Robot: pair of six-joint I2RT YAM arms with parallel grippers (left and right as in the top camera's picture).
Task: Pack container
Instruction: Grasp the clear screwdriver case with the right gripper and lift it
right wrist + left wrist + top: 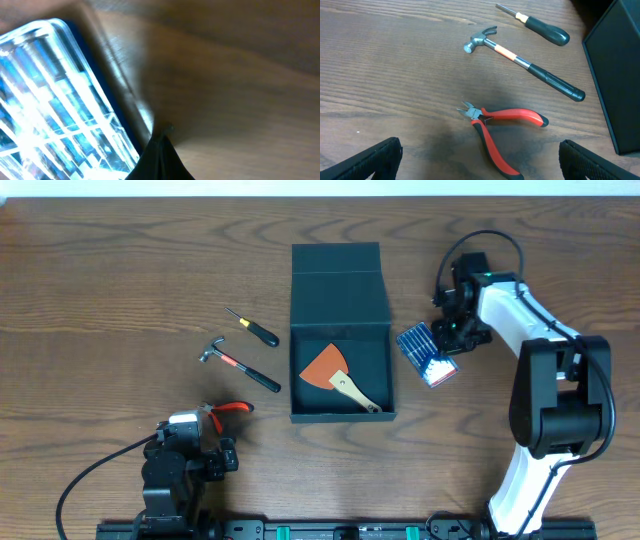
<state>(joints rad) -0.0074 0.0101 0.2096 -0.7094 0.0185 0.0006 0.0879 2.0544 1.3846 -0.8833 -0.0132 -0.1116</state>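
The right gripper's closed fingers are beside the blue pack's edge (120, 119), so the robot should raise that gripper, open it wide and straddle the blue pack across its width (427, 357) before packing.
The dark teal-black container (372, 358) lies open mid-table with its flap lid (338, 280) folded back; its wall also shows in the left wrist view (620, 75). An orange scraper with a wooden handle (332, 370) lies inside. My left gripper (200, 442) is open and empty, well above the table just short of the red-handled pliers (505, 117). My right gripper (447, 330) is shut, its tip (161, 142) touching the table at the edge of the small blue flat pack (50, 100).
A hammer (238, 365) and a black-handled screwdriver (252, 327) lie left of the container; both show in the left wrist view, the hammer (520, 60) and the screwdriver (540, 27). The pliers (230, 409) lie nearer me. The blue pack (428, 352) lies right of the container.
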